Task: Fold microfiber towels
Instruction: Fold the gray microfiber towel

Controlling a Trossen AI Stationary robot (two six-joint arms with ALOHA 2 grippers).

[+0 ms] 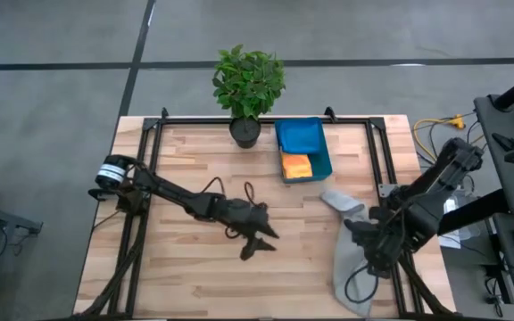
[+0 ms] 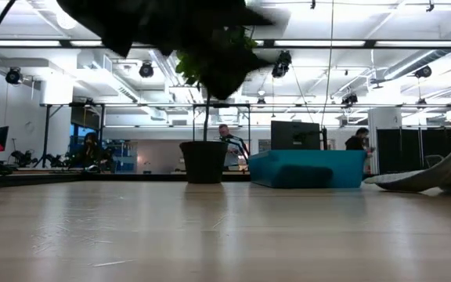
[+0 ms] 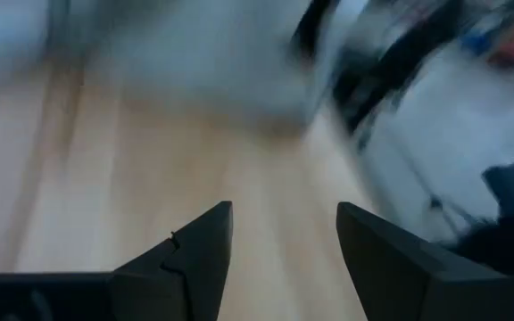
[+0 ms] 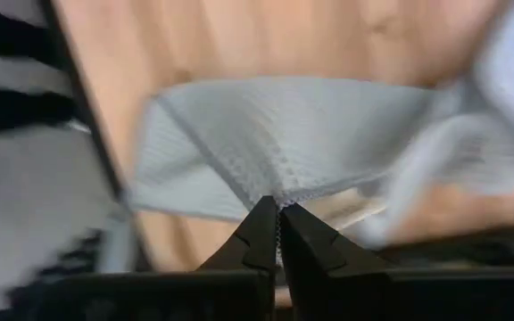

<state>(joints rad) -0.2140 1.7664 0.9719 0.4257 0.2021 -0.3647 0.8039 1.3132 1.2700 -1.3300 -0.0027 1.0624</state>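
Note:
I expect the pale grey towel (image 1: 348, 259) to open into a wide, flat sheet when I spread it, because it lies bunched up in a rumpled strip (image 1: 343, 202).
The pale grey towel (image 1: 346, 267) lies crumpled along the table's right side and also shows in the low view (image 2: 433, 178). My right gripper (image 1: 370, 250) stands over it, pointing down, shut on it (image 4: 279, 207). An orange towel (image 1: 296, 166) lies in the teal bin (image 1: 321, 153). My left gripper (image 1: 261, 242) hovers over bare wood at the table's middle, open, with nothing between its fingers (image 3: 284, 218). My right gripper pinches the grey towel's hemmed edge (image 4: 266, 183) between its two fingertips, coming from above and pointing down. One layer or several, I cannot tell. The cloth is drawn up to the fingers there, while its far end (image 1: 333, 198) and near end (image 1: 353, 299) rest on the table.
A potted plant (image 1: 247, 89) stands at the far edge beside the bin. A black frame rail (image 1: 384, 160) runs along the table's right side close to the towel. Bare wood (image 1: 194, 267) spreads across the left and near parts.

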